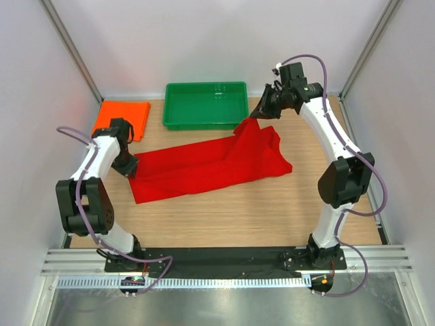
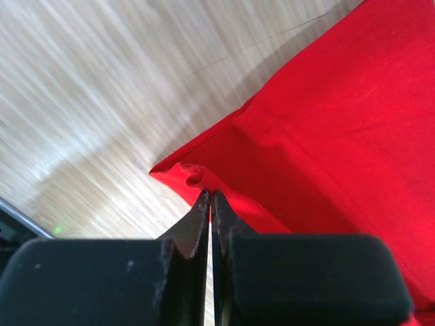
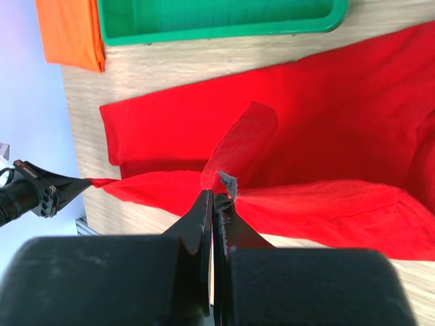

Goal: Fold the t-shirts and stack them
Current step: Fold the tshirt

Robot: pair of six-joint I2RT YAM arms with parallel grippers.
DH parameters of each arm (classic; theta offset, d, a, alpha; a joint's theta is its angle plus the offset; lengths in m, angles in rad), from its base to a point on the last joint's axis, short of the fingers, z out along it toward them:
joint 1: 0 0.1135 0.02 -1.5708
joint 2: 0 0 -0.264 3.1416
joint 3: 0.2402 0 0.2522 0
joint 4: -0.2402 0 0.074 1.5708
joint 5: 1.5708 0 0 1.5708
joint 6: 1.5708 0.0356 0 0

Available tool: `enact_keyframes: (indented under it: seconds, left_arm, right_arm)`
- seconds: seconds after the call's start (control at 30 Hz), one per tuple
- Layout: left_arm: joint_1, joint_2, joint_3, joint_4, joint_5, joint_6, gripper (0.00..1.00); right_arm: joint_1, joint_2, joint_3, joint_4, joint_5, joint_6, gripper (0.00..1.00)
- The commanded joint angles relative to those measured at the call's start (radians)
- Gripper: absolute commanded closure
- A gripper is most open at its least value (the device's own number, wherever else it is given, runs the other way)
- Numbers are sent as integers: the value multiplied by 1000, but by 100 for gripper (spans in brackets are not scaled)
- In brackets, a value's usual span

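Observation:
I can see the red t-shirt's held edge (image 1: 133,179) low beside its flat back corner (image 1: 141,155), so my left gripper should continue there and release once that edge lies flat.
A red t-shirt (image 1: 204,166) lies stretched across the middle of the wooden table. My left gripper (image 1: 126,165) is shut on its left corner (image 2: 194,178), low at the table. My right gripper (image 1: 262,111) is shut on the shirt's right part (image 3: 228,178) and holds it lifted near the tray, so the cloth rises in a peak. An orange t-shirt (image 1: 124,117) lies folded flat at the back left, also seen in the right wrist view (image 3: 70,32).
A green plastic tray (image 1: 205,104) stands at the back centre, next to the right gripper. White walls and metal posts enclose the table on three sides. The arm bases sit on a black rail (image 1: 224,258) at the near edge.

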Motion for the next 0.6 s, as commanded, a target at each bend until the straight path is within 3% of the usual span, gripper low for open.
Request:
enact_keyframes:
  seconds: [0.0,0.57]
  left_arm:
    - [0,61,72,25,8,34,100]
    - [-1,283,221,2,44,75,100]
  right_arm:
    - [-21,12,65,5,-9,-13,99]
    - [-40,88,93,11,-42,4,99]
